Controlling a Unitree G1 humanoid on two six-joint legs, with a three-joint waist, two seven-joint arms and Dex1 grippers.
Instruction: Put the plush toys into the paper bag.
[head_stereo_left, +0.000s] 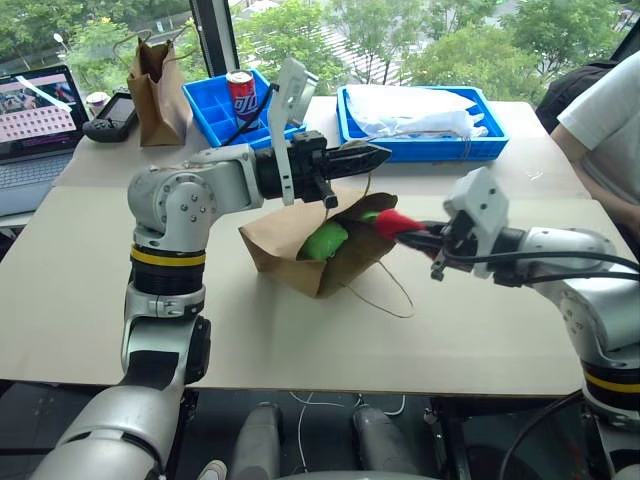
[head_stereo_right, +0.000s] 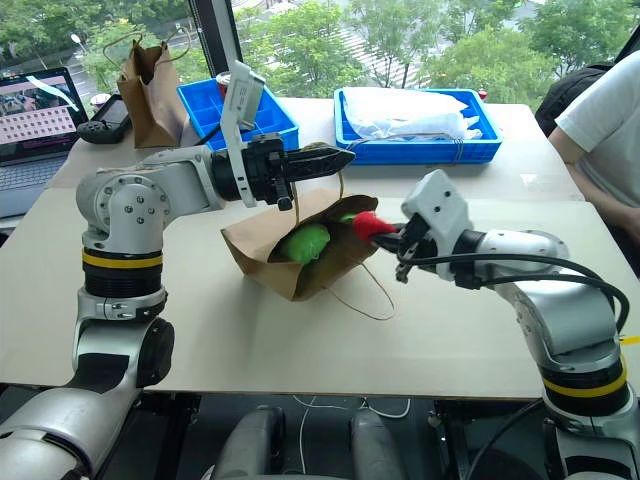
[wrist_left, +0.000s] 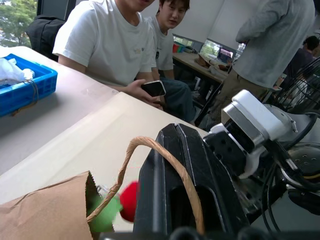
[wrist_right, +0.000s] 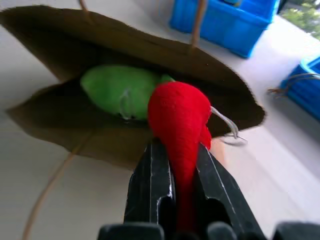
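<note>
I should keep pushing the red plush toy (head_stereo_left: 396, 223) in with my right gripper, as it points into the paper bag's opening, until it meets the green plush toy (head_stereo_left: 323, 241).
The wide brown paper bag (head_stereo_left: 290, 250) lies on its side in the middle of the table, its mouth facing my right arm. The green plush toy (head_stereo_left: 325, 240) sits inside the bag (wrist_right: 60, 35). My left gripper (head_stereo_left: 380, 154) is shut, with the bag's upper twine handle (wrist_left: 170, 160) looped over the outside of its fingers, and holds the top edge up. My right gripper (head_stereo_left: 415, 233) is shut on the red plush toy (wrist_right: 180, 115), whose tip is at the bag's mouth, just in front of the green toy (wrist_right: 117, 90).
A narrower brown bag (head_stereo_left: 155, 90), a laptop (head_stereo_left: 35, 120) and a black controller (head_stereo_left: 112, 115) stand at the back left. Two blue bins (head_stereo_left: 215, 120) (head_stereo_left: 420, 145) and a soda can (head_stereo_left: 241, 95) are behind the bag. A person (head_stereo_left: 605, 110) sits at the right edge.
</note>
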